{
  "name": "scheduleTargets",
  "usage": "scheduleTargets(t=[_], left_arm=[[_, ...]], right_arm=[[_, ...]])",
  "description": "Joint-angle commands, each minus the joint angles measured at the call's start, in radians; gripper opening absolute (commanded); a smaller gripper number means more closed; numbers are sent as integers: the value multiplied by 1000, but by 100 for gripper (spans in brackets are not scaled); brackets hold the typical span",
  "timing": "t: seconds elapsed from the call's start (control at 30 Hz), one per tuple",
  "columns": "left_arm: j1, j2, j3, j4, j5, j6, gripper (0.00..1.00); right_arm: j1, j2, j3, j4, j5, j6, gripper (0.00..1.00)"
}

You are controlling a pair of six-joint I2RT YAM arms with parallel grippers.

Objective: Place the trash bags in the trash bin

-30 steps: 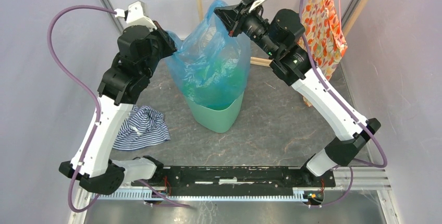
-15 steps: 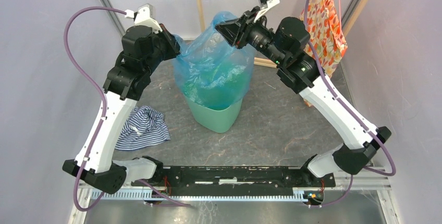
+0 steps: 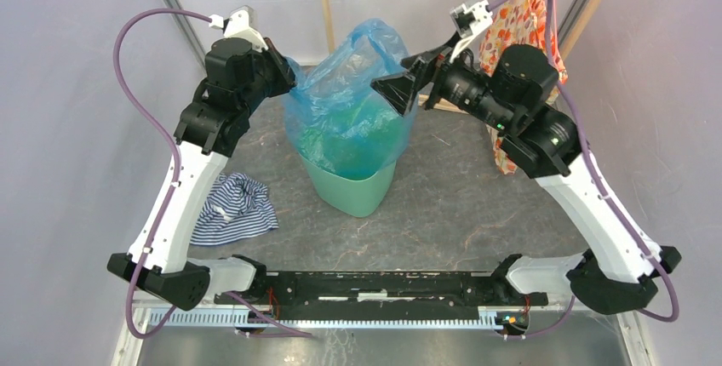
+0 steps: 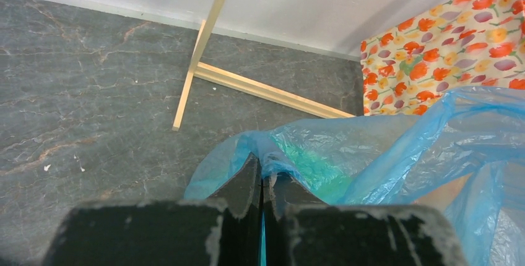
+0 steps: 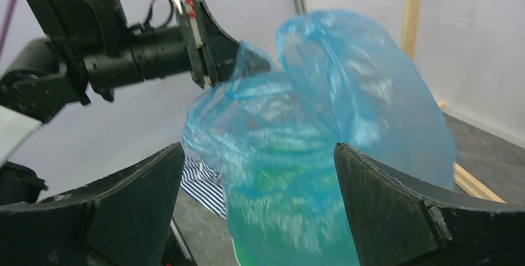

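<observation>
The trash bag's upper part puffs high above the trash bin, so next my right gripper grabs the trash bag lower, near the trash bin's front rim.
The light-blue translucent trash bag stands with its lower part inside the mint-green trash bin and its upper part billowing well above the rim. My left gripper is shut on the bag's left edge; in the left wrist view a fold of blue film is pinched at the tips of the left gripper. My right gripper hangs open just right of the bag, apart from it. In the right wrist view the bag fills the gap ahead of the right gripper.
A blue-and-white striped cloth lies on the table left of the bin. Orange floral fabric hangs at the back right behind my right arm. Thin wooden sticks lean at the back wall. Enclosure walls stand close on both sides.
My right gripper has opened, let go of the bag's right edge and drawn back to the right. The right side of the bag's top now stands free. My left gripper keeps its hold.
</observation>
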Motion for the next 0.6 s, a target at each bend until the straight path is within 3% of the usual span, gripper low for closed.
scheduleTargets(t=[0.0, 0.17, 0.37, 0.57], left_arm=[[11, -7, 28, 10, 20, -53, 2], [12, -17, 18, 12, 48, -59, 2], [11, -29, -1, 37, 89, -72, 2], [12, -23, -3, 42, 123, -83, 2]], right_arm=[[5, -92, -3, -177, 100, -110, 98], [4, -222, -219, -187, 176, -154, 98], [5, -269, -502, 14, 167, -119, 96], [6, -176, -573, 221, 107, -64, 63]])
